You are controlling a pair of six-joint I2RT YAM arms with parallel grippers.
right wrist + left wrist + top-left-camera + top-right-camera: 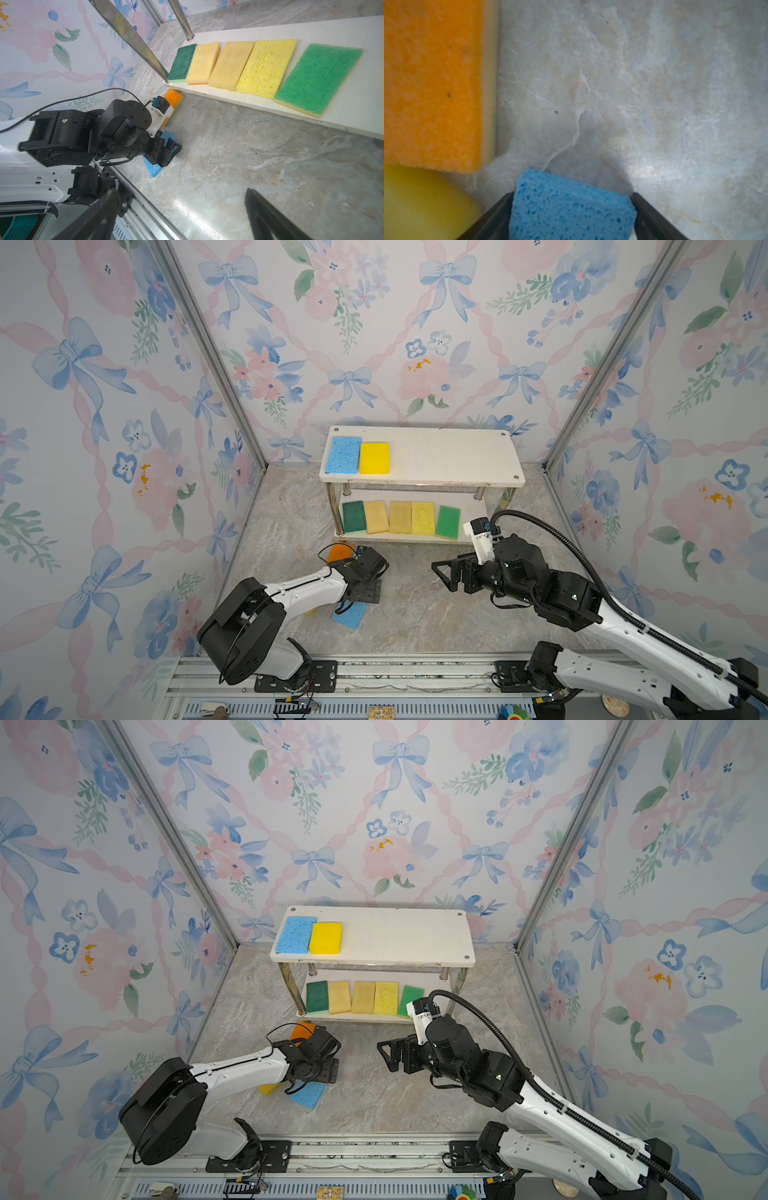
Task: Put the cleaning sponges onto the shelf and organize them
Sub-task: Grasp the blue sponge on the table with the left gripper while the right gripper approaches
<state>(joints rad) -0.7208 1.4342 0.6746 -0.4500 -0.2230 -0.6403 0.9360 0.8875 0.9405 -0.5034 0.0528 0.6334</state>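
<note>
The top board's free space [444,456] is on my right gripper's side, so next my left gripper raises the blue sponge [349,616] and passes it to my right gripper.
The shelf [436,456] holds a blue sponge [343,455] and a yellow one [374,457] on its top board. Its lower board carries a row of dark green [182,60], two tan, yellow and light green [318,76] sponges. On the floor lie an orange sponge [431,83], a yellow sponge [419,201] mostly hidden under the left arm, and a blue sponge [571,209]. My left gripper [572,195] points down over that blue sponge, with a finger against each of its sides. My right gripper [180,191] hovers open and empty above bare floor.
Floral walls with metal corner posts [212,352] enclose the marble floor [415,614]. A metal rail [374,672] with both arm bases runs along the front edge. The shelf's chrome legs [133,37] stand close to the orange sponge.
</note>
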